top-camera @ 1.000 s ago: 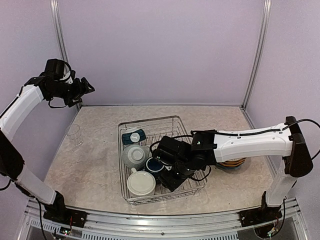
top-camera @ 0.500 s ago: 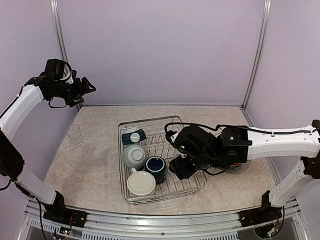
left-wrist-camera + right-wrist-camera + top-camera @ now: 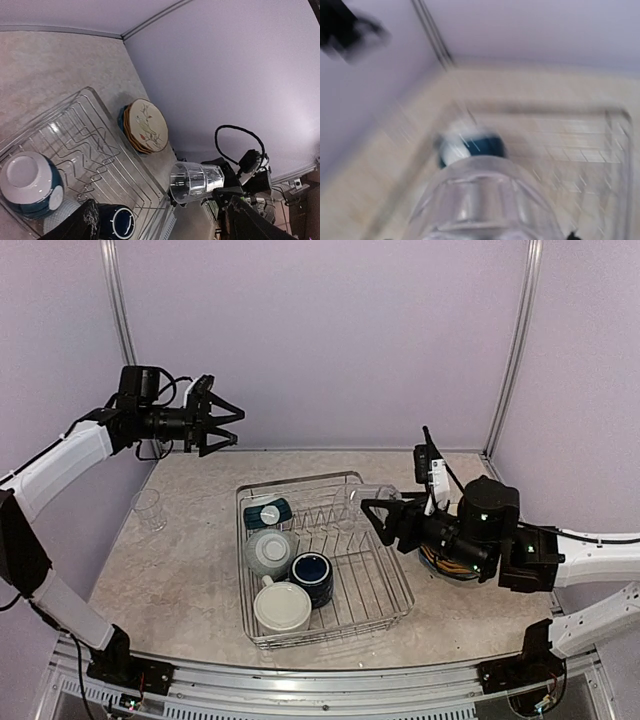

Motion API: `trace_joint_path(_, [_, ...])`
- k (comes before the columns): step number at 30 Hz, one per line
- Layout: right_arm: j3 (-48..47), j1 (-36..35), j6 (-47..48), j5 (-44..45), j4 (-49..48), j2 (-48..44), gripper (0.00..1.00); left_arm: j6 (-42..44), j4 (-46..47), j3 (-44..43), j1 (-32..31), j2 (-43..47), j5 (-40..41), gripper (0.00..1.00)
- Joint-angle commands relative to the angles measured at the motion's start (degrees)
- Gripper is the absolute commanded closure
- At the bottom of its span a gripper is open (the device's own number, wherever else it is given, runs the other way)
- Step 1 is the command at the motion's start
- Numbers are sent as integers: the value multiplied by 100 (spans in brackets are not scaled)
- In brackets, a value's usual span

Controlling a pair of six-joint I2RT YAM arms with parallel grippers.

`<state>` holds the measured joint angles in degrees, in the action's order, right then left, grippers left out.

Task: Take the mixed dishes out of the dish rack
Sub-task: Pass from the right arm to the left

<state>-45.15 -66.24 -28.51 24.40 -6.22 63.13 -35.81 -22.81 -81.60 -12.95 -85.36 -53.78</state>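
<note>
The standing tumbler [image 3: 149, 510] is a long way across the rack from my right gripper, so the held tumbler [image 3: 366, 502] should go from my right gripper to my left gripper to be stacked there.
The silver wire dish rack [image 3: 345, 590] stands mid-table. In it are an upturned small teal bowl [image 3: 268, 512], a pale mug [image 3: 268, 551], a navy mug [image 3: 312, 575] and a cream mug [image 3: 282, 608]. My right gripper [image 3: 386, 513] is shut on a clear glass tumbler [image 3: 371, 496] and holds it on its side above the rack's right part. The tumbler [image 3: 485, 205] fills the blurred right wrist view, with the teal bowl [image 3: 470, 146] behind it. My left gripper [image 3: 228, 426] is open and empty, high above the table's far left. Its view shows the tumbler [image 3: 195, 181], rack [image 3: 95, 145] and navy mug [image 3: 117, 223].
A stack of plates with a cream floral one on top [image 3: 146, 125] lies right of the rack, partly under my right arm [image 3: 455, 568]. A second clear tumbler [image 3: 148, 508] stands on the table far left. Purple walls close in the back and sides.
My right gripper rose out of the rack and drew back to the right with the glass tumbler in it. My left gripper swung right, towards the middle.
</note>
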Motion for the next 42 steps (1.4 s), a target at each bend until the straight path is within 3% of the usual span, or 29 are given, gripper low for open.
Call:
trace_joint_path(1, [766, 138, 157, -218, -3093, -405, 89, -347, 1149, 248, -797, -179, -1551, 16])
trace_joint_path(9, [291, 234, 341, -898, -3621, 159, 92, -620, 1876, 492, -2041, -465, -2039, 19])
trace_joint_path(17, [-89, 281, 129, -1451, -3982, 1033, 97, -1697, 3662, 1014, -2221, -387, -2363, 24])
trace_joint_path(21, [-29, 379, -131, -1681, -4408, 1263, 98, -1862, 3924, 1087, -2223, -316, -2391, 29])
trace_joint_path(25, [-78, 485, -394, -1984, -4762, 1633, 99, -1914, 3944, 1068, -2232, -299, -2425, 39])
trace_joint_path(35, [250, 1027, -1528, -2938, -6311, 2277, 97, -1981, 3943, 993, -2222, -229, -2567, 81])
trace_joint_path(38, [248, 1093, -1621, -3142, -6389, 2393, 87, -1832, 3674, 902, -2221, -218, -2537, 99])
trace_joint_path(40, [267, 1101, -1588, -3084, -6272, 2384, 76, -1586, 3324, 835, -2181, -210, -2418, 100])
trace_joint_path(42, [313, 1112, -1580, -3003, -6172, 2322, 57, -1389, 3088, 818, -2133, -178, -2323, 100])
